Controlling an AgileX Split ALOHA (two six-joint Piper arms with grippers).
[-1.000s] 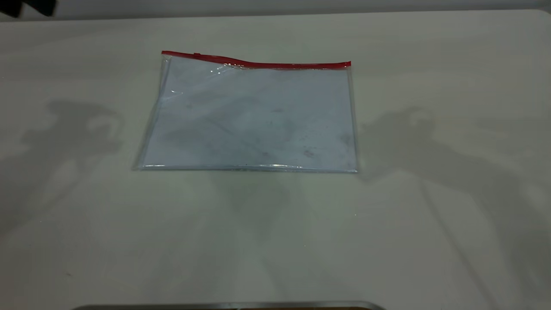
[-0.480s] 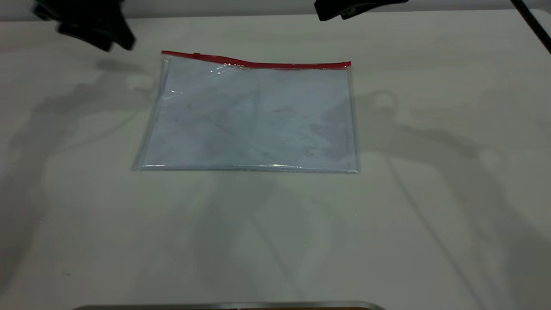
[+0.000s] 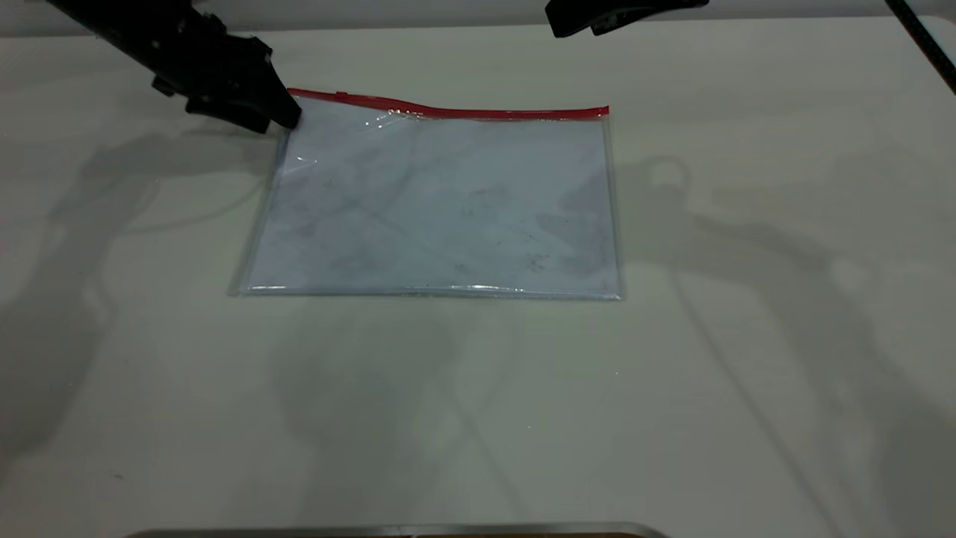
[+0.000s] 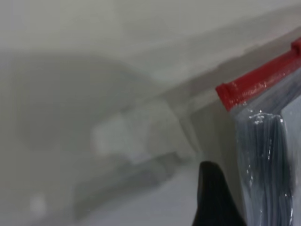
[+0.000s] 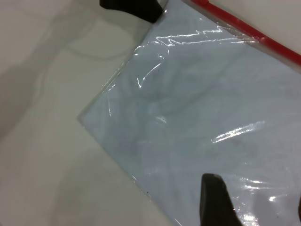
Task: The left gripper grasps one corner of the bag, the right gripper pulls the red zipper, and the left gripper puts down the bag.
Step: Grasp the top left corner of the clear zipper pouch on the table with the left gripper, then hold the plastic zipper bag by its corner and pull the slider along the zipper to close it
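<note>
I expect the bag's corner to bend up and its near edge to stay down when I lift, because the clear film wrinkles beneath the bowed red zipper.
The bag, a clear bluish pouch, lies flat on the white table. The red zipper runs along its far edge, with the small slider tab near the left end. My left gripper is low at the far-left corner of the bag, open, its tips at the side seam. In the left wrist view one finger stands beside the bag's edge, below the red strip's end. My right gripper hovers open beyond the zipper's right part, above the bag, holding nothing.
A black cable crosses the far right corner. A metal edge shows at the near border. Bare tabletop spreads around the bag on all sides.
The left gripper has come down and rightward to the bag's far-left corner. The right gripper entered at the top and has held still for the last half second. The bag has not moved.
</note>
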